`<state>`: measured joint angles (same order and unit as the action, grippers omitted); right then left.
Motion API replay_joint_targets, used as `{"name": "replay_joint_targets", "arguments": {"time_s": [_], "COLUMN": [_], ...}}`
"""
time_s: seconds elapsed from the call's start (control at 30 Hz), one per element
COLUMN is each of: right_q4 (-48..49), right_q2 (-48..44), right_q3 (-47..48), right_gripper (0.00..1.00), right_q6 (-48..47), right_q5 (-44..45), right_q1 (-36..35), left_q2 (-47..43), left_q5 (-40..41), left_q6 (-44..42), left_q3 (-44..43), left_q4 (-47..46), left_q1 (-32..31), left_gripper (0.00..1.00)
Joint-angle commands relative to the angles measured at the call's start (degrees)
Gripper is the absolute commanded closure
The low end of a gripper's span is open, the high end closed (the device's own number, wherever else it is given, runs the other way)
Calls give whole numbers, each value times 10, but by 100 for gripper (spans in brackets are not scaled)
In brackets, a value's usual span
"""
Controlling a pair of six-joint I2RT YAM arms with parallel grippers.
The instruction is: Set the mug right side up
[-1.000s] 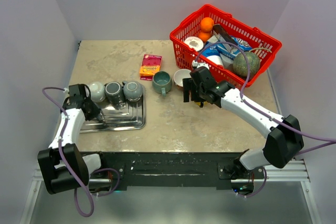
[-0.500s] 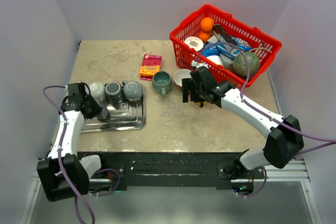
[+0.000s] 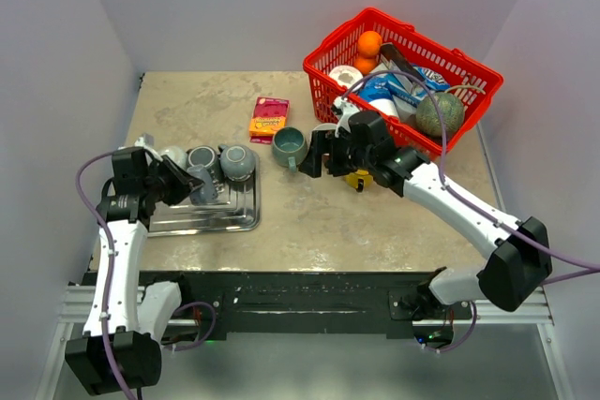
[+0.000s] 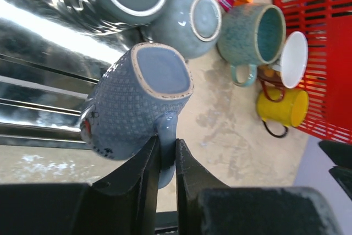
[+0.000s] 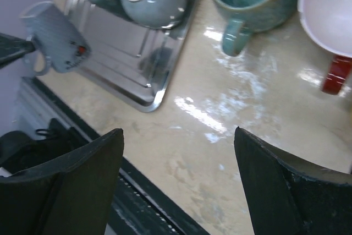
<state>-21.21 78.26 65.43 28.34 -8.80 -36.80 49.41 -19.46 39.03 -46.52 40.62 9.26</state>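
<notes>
The handle's lower end is free below my left gripper, so my right gripper should keep going toward the blue-grey mug (image 3: 203, 188) and close on that end of the handle.
My left gripper (image 4: 168, 147) is shut on the handle of a textured blue-grey mug (image 4: 137, 103). It holds the mug above the steel tray (image 4: 44, 114), tipped on its side with the square base toward the wrist camera. In the top view the left gripper (image 3: 183, 180) and held mug (image 3: 202, 186) hang over the tray's (image 3: 211, 217) left part. The mug also shows in the right wrist view (image 5: 58, 39). My right gripper (image 5: 177, 133) is open and empty above the table; in the top view the right gripper (image 3: 323, 152) is beside the teal mug (image 3: 289, 145).
Other mugs (image 3: 237, 161) rest upside down at the tray's back. A yellow mug (image 3: 357, 178) and a white cup (image 4: 291, 59) stand by the red basket (image 3: 469, 67) of groceries. An orange and pink packet (image 3: 269, 117) lies behind the teal mug.
My left gripper has risen from the tray with the blue-grey mug and swung right. My right gripper has moved left toward the teal mug, uncovering the yellow mug.
</notes>
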Motion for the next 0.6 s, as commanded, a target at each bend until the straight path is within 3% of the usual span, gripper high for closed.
{"name": "replay_joint_targets", "arguments": {"time_s": [0.0,0.33,0.57], "right_q4": [92,121,160], "right_q2": [0,22,29], "right_q3": [-5,-9,-1], "right_gripper": [15,15,15], "right_q6": [49,80,23], "right_q5": [-118,-152,-153], "right_q1": [-1,-8,-52], "left_q2": [-12,20,31], "left_q5": [-81,-77,-65], "left_q6": [58,73,132], "left_q3": [-31,5,6], "left_q4": [-55,-120,-140], "left_q1": [-7,-25,-56], "left_gripper": [100,100,100]}}
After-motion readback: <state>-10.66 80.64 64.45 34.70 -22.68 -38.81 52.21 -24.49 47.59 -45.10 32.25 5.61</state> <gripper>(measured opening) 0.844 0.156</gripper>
